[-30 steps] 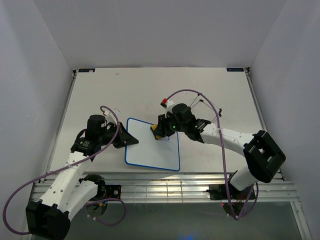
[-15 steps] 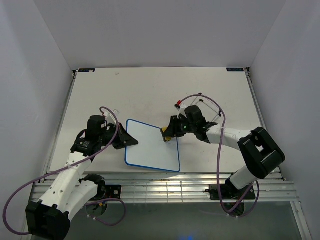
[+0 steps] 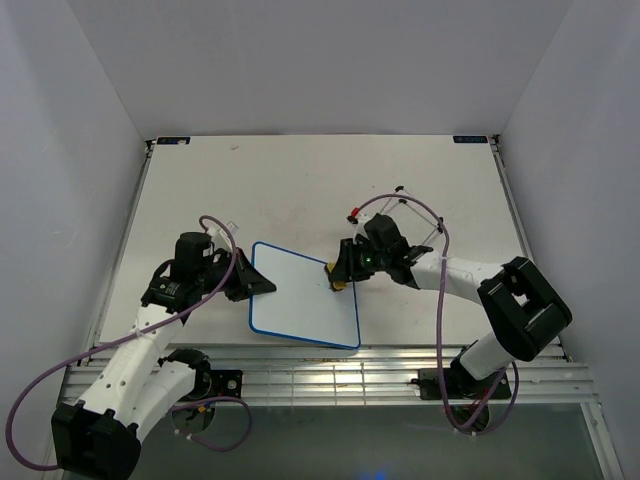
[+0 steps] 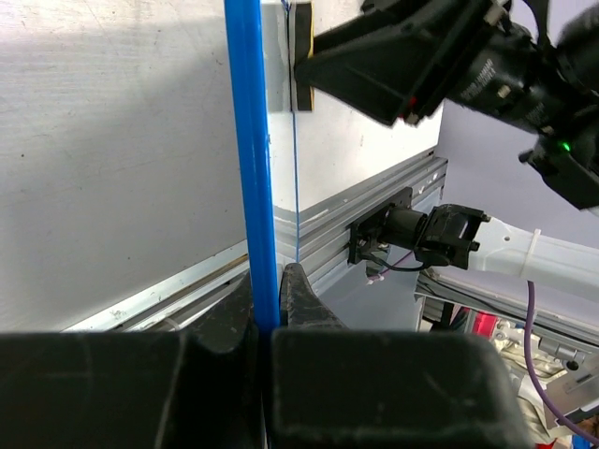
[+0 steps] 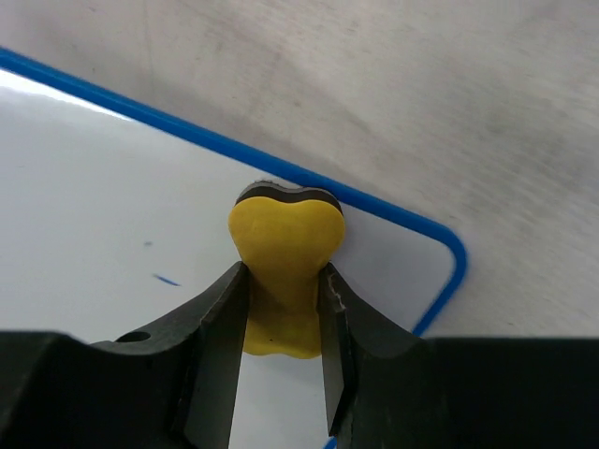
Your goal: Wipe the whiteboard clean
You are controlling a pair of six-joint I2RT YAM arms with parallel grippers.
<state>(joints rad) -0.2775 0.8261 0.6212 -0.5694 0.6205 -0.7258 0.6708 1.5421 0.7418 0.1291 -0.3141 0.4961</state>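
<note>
The eraser is close to the whiteboard's far corner, and faint blue marks (image 5: 166, 280) lie toward my left gripper. So next my right gripper wipes back over them.
The whiteboard (image 3: 300, 300), white with a thin blue rim, is held at a slant over the table between the arms. My left gripper (image 3: 262, 283) is shut on its left edge; in the left wrist view the blue rim (image 4: 251, 168) runs between my fingers (image 4: 299, 295). My right gripper (image 3: 341, 275) is shut on the yellow peanut-shaped eraser (image 5: 284, 271) and presses it on the board near the far right corner. Small faint blue marks (image 5: 167, 280) remain on the board (image 5: 112, 224) left of the eraser. The eraser also shows in the left wrist view (image 4: 301, 56).
The aluminium rail (image 3: 330, 365) runs along the table's near edge, just below the whiteboard. White walls close in the table on the left, right and back. A purple cable (image 3: 425, 215) loops over the right arm.
My right gripper has dragged the eraser right and slightly toward me across the board's far edge, to the far right corner. The left gripper has kept its hold; the board shifted slightly.
</note>
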